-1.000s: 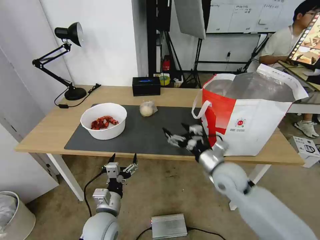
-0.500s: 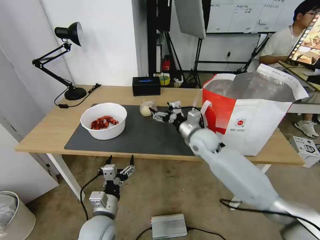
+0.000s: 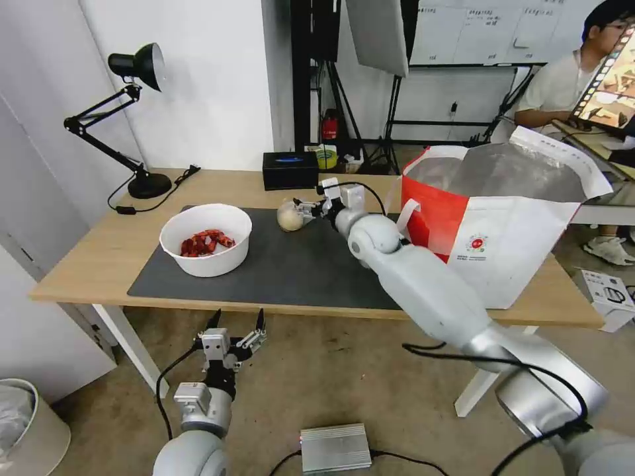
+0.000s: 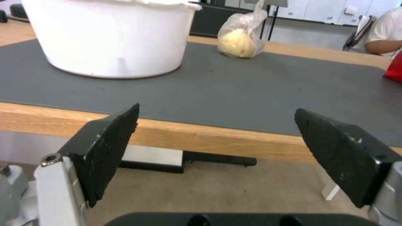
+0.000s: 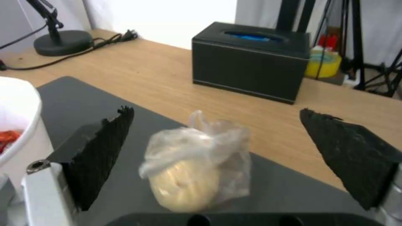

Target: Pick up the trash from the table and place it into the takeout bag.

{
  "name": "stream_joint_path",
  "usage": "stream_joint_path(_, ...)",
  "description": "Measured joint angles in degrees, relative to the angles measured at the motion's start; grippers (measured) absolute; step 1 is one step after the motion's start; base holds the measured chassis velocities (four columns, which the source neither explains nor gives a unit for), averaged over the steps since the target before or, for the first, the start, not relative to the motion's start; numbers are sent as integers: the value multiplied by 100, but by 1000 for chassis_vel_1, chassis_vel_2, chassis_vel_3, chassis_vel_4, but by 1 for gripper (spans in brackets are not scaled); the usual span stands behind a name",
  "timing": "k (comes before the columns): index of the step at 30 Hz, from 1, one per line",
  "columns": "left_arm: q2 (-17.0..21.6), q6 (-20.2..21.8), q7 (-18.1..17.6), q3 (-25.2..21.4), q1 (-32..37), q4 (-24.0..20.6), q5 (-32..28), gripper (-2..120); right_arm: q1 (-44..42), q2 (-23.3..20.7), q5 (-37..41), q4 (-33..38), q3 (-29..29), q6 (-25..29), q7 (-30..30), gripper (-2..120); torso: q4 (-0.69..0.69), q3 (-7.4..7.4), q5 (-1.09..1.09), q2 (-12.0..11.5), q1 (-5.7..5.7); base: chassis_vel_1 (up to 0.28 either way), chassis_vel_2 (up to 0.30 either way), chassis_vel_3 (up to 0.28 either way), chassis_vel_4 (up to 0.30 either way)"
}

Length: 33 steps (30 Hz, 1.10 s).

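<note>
Loose clear wrap is bunched up above the beige ball (image 3: 290, 217), so the wrap's loose end will fall over my right gripper when I lift the ball.
A beige ball in clear wrap (image 3: 289, 216) (image 5: 190, 175) lies at the far edge of the dark mat (image 3: 291, 271) on the table (image 3: 99, 254). My right gripper (image 3: 305, 210) (image 5: 215, 113) hovers just beside and over it, open, with the ball between the spread fingers and not touched. The white bowl of red scraps (image 3: 206, 239) (image 4: 113, 37) stands on the mat's left part. The takeout bag (image 3: 503, 218) stands open at the table's right end. My left gripper (image 3: 233, 330) (image 4: 218, 150) is held open just in front of the table's front edge, empty.
A black rectangular box (image 3: 290, 170) (image 5: 251, 59) sits just behind the ball. A black desk lamp (image 3: 135, 125) with its cord stands at the far left corner. A silver box (image 3: 335, 447) lies on the floor, and a bin (image 3: 26, 423) stands at lower left.
My right arm has swung from in front of the bag, near the table's front edge, across the mat to the wrapped ball. The left gripper has shifted slightly sideways.
</note>
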Motion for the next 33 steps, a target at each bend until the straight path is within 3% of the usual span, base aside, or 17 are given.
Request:
stream_joint_path(11, -22, -5, 0, 2, -3, -11, 13, 100, 169, 684, -97, -703, 81, -427, 114, 100, 0, 0, 0, 0, -1, 0, 0, 0, 0)
stream_joint_path(33, -43, -10, 0, 5, -27, 21, 15, 100, 278, 1141, -616, -1513, 127, -716, 45, 100, -1, 0, 1, 0, -1, 0, 0, 0, 0)
